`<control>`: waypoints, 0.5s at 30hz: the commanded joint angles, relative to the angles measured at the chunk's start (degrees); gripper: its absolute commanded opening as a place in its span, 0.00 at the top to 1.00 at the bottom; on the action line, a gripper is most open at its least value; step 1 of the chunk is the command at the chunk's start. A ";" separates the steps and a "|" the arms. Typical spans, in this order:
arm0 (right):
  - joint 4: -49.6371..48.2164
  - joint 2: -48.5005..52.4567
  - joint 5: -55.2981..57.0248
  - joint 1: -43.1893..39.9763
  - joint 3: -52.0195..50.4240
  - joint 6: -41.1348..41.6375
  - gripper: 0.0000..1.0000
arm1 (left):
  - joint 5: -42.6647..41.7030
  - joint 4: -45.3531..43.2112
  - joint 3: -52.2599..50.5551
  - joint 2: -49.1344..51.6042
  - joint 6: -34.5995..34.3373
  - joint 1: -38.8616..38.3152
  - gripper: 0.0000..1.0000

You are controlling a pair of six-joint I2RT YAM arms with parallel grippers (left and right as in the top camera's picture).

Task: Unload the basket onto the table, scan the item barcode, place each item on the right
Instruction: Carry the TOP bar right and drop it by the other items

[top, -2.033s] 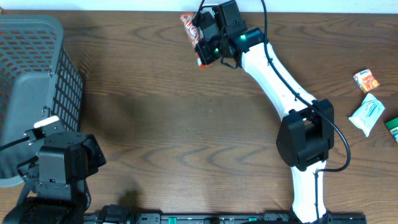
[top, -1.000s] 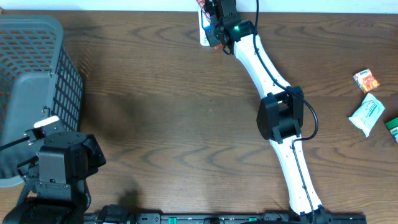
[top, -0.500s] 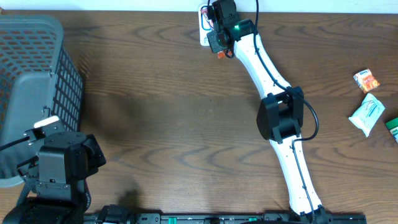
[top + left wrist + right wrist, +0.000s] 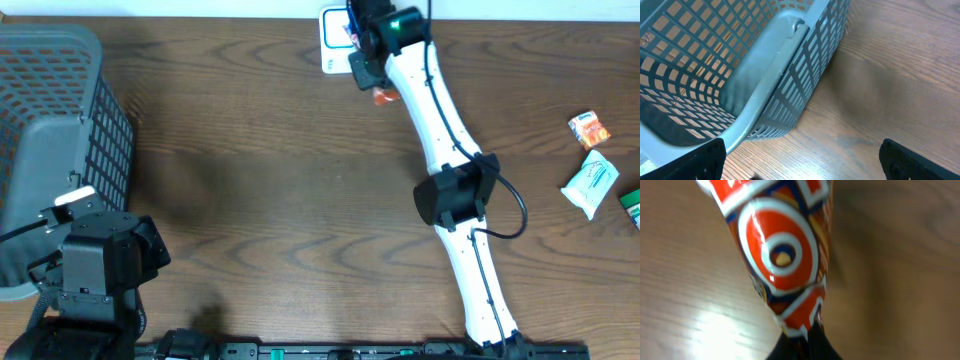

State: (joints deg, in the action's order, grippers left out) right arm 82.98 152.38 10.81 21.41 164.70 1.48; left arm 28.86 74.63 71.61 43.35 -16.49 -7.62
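The wood point(image 4: 555, 160) beside the white packet point(image 4: 591, 184) is free for the red packet. My right gripper should keep carrying the red packet there and let it go.
The item is a glossy red, white and blue packet point(image 4: 782, 255) with a ring pattern; it fills the right wrist view. My right gripper point(image 4: 802, 349) is shut on the packet's lower end, and it hangs above the wood. Overhead, the right gripper point(image 4: 370, 75) is stretched to the table's far edge, with an orange bit of the packet point(image 4: 383, 97) showing under it. A white flat device point(image 4: 335, 42) lies just left of the gripper. No barcode shows. My left gripper point(image 4: 802, 167) is open and holds nothing, high over the table beside the basket.
A grey mesh basket point(image 4: 60, 130) stands at the left edge, close in the left wrist view as the basket point(image 4: 765, 75). At the right edge lie an orange packet point(image 4: 589, 129), a white packet point(image 4: 590, 183) and a jar with a green lid point(image 4: 631, 201).
The right gripper with the packet has shifted right and slightly farther away, off the white device, which now shows more. The left arm has not moved.
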 commanded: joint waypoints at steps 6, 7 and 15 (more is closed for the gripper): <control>14.21 -3.78 14.40 -8.35 0.17 5.33 0.99 | 0.76 0.15 0.07 0.04 0.28 -0.13 0.02; 14.34 -3.52 15.37 -9.79 0.00 5.42 0.99 | 0.76 0.15 0.09 0.04 0.28 -0.13 0.02; 14.34 -2.99 15.23 -20.68 -8.37 9.20 0.99 | 0.76 0.15 0.09 0.04 0.28 -0.13 0.02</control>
State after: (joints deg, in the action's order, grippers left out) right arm 96.92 149.88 24.12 3.55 159.70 8.27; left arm 28.88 74.65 71.61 43.35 -16.49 -7.62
